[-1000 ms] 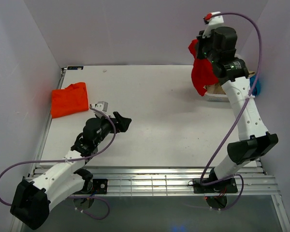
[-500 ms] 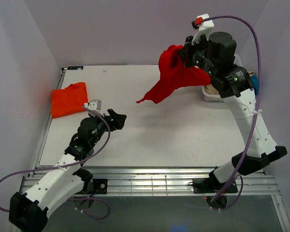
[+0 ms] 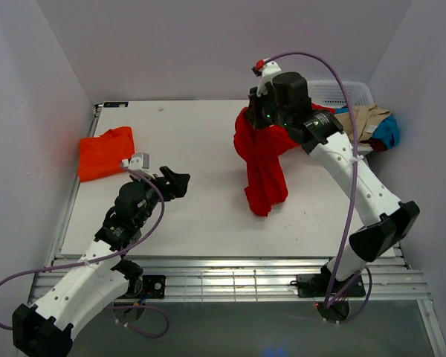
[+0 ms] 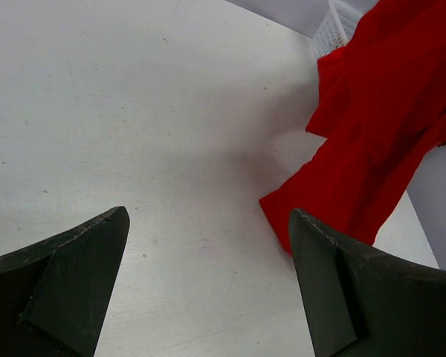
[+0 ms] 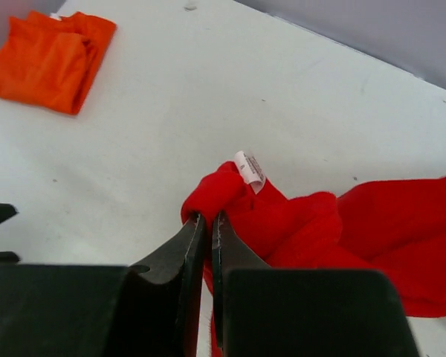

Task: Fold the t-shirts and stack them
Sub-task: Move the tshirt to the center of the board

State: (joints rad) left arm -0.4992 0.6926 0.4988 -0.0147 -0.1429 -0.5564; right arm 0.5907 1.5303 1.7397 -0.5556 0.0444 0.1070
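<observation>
I should lay the red t-shirt over the table centre (image 3: 227,195) and grab the t-shirt's edge with both grippers, because it hangs bunched up from my right gripper near its label (image 5: 250,172).
My right gripper (image 3: 254,119) is shut on a bunched fold of a red t-shirt (image 3: 264,163) and holds it above the table; the shirt hangs down, its lower end in the air above the table centre. In the right wrist view the jaws (image 5: 208,219) pinch red cloth (image 5: 282,216) just below a white label (image 5: 250,169). My left gripper (image 3: 177,181) is open and empty, low over the table left of the red shirt (image 4: 379,134). A folded orange t-shirt (image 3: 105,152) lies at the table's left edge, also showing in the right wrist view (image 5: 48,52).
A white basket (image 3: 340,93) stands at the back right with tan and blue clothes (image 3: 372,123) spilling over it. Lilac walls close in the table on three sides. A metal rail (image 3: 230,275) runs along the near edge.
My right arm has swung left from the basket with the red shirt and lowered it, so the shirt now hangs above the table centre. My left arm has drawn back slightly to the left.
</observation>
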